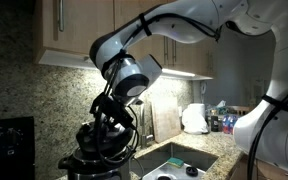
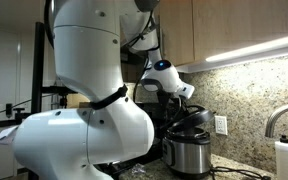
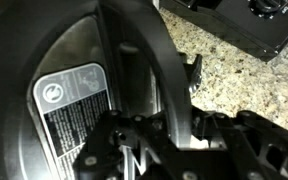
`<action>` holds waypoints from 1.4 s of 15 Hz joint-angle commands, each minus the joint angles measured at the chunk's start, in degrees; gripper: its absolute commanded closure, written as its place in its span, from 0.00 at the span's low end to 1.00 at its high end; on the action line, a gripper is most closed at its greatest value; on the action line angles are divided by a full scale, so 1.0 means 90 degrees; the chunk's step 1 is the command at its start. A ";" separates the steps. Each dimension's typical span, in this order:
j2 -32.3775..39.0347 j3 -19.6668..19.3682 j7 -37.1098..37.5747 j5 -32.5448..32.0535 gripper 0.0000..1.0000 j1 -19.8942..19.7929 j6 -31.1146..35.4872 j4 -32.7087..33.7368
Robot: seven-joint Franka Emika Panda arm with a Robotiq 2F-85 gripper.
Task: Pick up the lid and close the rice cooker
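The black lid (image 2: 194, 120) slants over the rice cooker's rim, one edge high, so next I level it with my gripper before I lower it onto the cooker's opening (image 2: 188, 137).
The rice cooker (image 2: 189, 155) stands on the counter with a steel body and a black rim, and it also shows low in an exterior view (image 1: 92, 165). The black lid (image 2: 191, 122) sits tilted right over the cooker's mouth; I cannot tell whether it touches the rim. In the wrist view the lid (image 3: 54, 100) fills the left side, with a white label on it and an arched black handle (image 3: 134, 60) across it. My gripper (image 3: 149, 140) is shut on that handle, and it shows in both exterior views (image 1: 109, 118) (image 2: 179, 97).
A flat black box appliance (image 3: 244, 25) lies on the granite counter beside the cooker (image 1: 9, 140). A sink (image 1: 179, 160) and a white lump (image 1: 194, 118) are further along. A faucet (image 2: 279, 120) and a soap bottle (image 2: 284, 160) stand near the wall. Cabinets hang overhead.
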 commanded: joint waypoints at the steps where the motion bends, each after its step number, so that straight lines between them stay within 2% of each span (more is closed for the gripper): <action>1: 0.0711 0.0134 0.0174 -0.0103 1.00 -0.0143 0.0033 0.0047; 7: 0.1014 0.0058 0.0517 -0.0131 1.00 0.0152 0.0064 0.0069; 13: 0.0950 0.0051 0.1449 -0.0185 1.00 0.0312 0.0079 -0.0106; 18: 0.0304 0.0141 0.2508 -0.0473 1.00 -0.0440 0.0052 0.0270; 21: 0.0104 0.0170 0.2821 -0.0692 1.00 -0.0505 0.0082 0.0248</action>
